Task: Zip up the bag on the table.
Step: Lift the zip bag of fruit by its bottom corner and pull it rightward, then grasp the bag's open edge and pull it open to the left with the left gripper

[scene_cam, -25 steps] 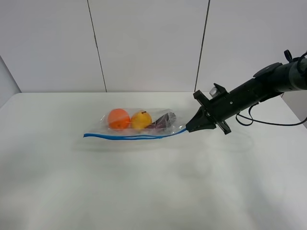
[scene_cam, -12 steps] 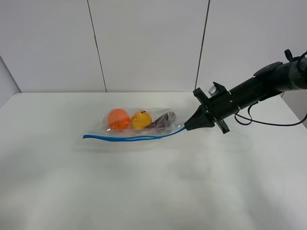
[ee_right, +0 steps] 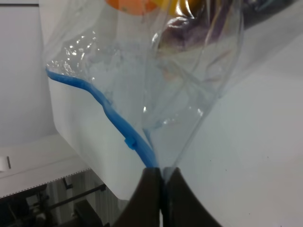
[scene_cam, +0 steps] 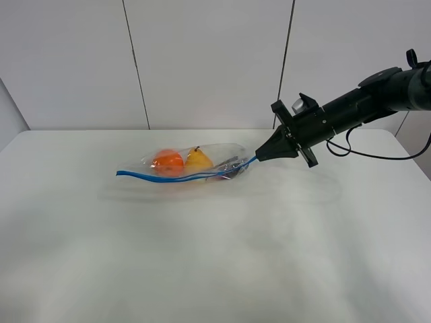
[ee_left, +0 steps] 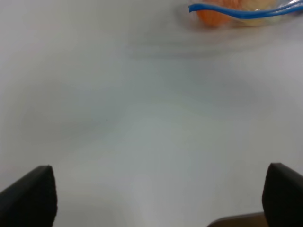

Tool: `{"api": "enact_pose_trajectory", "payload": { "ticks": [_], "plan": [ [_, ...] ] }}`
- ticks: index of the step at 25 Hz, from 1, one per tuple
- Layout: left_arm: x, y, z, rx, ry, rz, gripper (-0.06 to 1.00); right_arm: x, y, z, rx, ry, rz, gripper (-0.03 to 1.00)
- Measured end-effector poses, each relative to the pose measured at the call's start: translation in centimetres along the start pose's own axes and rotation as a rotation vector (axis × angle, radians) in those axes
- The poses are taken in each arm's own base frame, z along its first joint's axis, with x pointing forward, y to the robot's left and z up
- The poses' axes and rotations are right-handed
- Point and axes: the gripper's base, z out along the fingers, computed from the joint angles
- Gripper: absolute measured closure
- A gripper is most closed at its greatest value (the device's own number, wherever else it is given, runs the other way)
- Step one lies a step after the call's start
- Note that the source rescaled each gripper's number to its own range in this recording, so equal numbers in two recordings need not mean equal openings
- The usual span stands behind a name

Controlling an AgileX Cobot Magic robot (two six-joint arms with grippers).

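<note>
My right gripper should keep the zipper strip's end (scene_cam: 252, 160) still, since it is pinching that end beside the blue slider, while my left gripper takes hold of the slider (ee_right: 130, 143).
The clear bag (scene_cam: 195, 165) with its blue zipper strip (scene_cam: 175, 177) lies on the white table (scene_cam: 215, 256), its right end raised. An orange item (scene_cam: 168, 162), a yellow item (scene_cam: 198, 159) and a dark purple item (scene_cam: 229, 168) show through it. My right gripper (scene_cam: 258, 157) is shut on the zipper strip's right end and holds that end above the table; in the right wrist view (ee_right: 160, 176) the fingers pinch the blue strip (ee_right: 118, 125). My left gripper (ee_left: 156, 203) is open and empty over bare table, with the bag's left end (ee_left: 236, 12) far ahead of it.
A panelled white wall (scene_cam: 202, 60) stands behind the table. The right arm (scene_cam: 357, 104) reaches in from the right with a black cable (scene_cam: 377, 171) hanging under it.
My right gripper has risen and moved slightly back and left, lifting the bag's right end. The bag now tilts, and the items inside have shifted with it.
</note>
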Motion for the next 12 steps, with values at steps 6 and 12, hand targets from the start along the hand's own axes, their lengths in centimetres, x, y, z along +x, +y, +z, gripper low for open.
{"api": "enact_pose_trajectory", "payload": {
  "ticks": [6, 12],
  "plan": [
    [0.0, 0.0, 0.0, 0.0, 0.0, 0.0, -0.06, 0.0, -0.01, 0.0, 0.001, 0.0, 0.013, 0.97],
    [0.0, 0.0, 0.0, 0.0, 0.0, 0.0, -0.06, -0.1, -0.04, -0.01, 0.007, -0.009, 0.015, 0.97]
  ]
}}
